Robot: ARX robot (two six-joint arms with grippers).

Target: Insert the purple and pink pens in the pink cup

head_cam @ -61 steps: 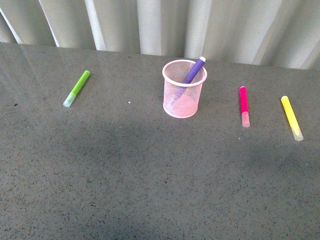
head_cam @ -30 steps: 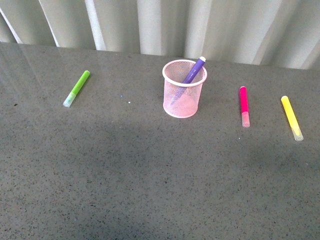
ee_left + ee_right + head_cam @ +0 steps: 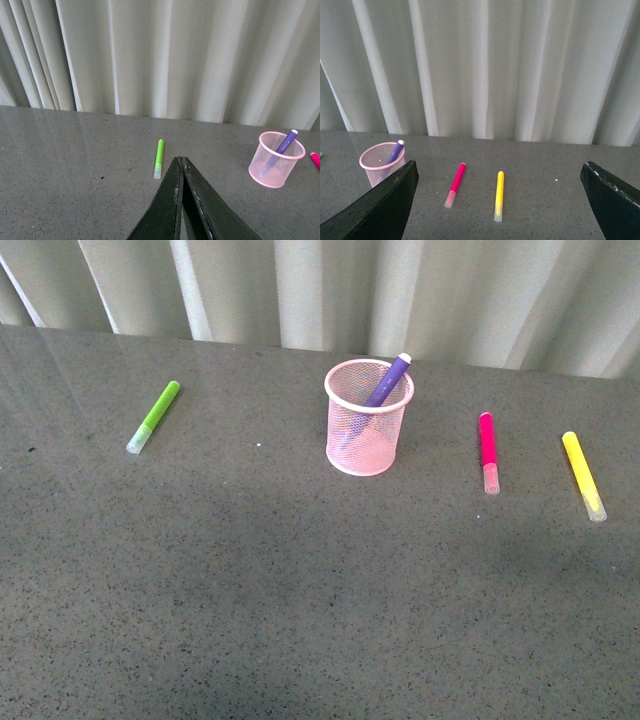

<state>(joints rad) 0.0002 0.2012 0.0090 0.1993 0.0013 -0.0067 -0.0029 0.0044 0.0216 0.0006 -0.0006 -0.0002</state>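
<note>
My gripper will insert the pink pen point(image 3: 455, 185), and I expect it to lean just like the purple pen point(image 3: 286, 142), whose end leans above the pink cup's rim.
The pink cup point(image 3: 368, 418) stands upright mid-table near the back, with the purple pen point(image 3: 390, 378) leaning inside it, its end poking over the rim. The pink pen point(image 3: 488, 451) lies flat on the table to the right of the cup. Neither gripper shows in the front view. In the left wrist view my left gripper point(image 3: 180, 161) is shut and empty, well short of the cup point(image 3: 276, 159) and purple pen point(image 3: 286, 141). In the right wrist view my right gripper point(image 3: 500, 172) is wide open and empty, back from the pink pen point(image 3: 456, 183); the cup point(image 3: 382, 161) lies beside it.
A lime-green marker point(image 3: 154, 416) lies at the left of the grey table point(image 3: 300, 590); it also shows in the left wrist view point(image 3: 158, 158). A yellow marker point(image 3: 582, 475) lies right of the pink pen, also in the right wrist view point(image 3: 498, 195). A pale curtain point(image 3: 330, 290) hangs behind.
</note>
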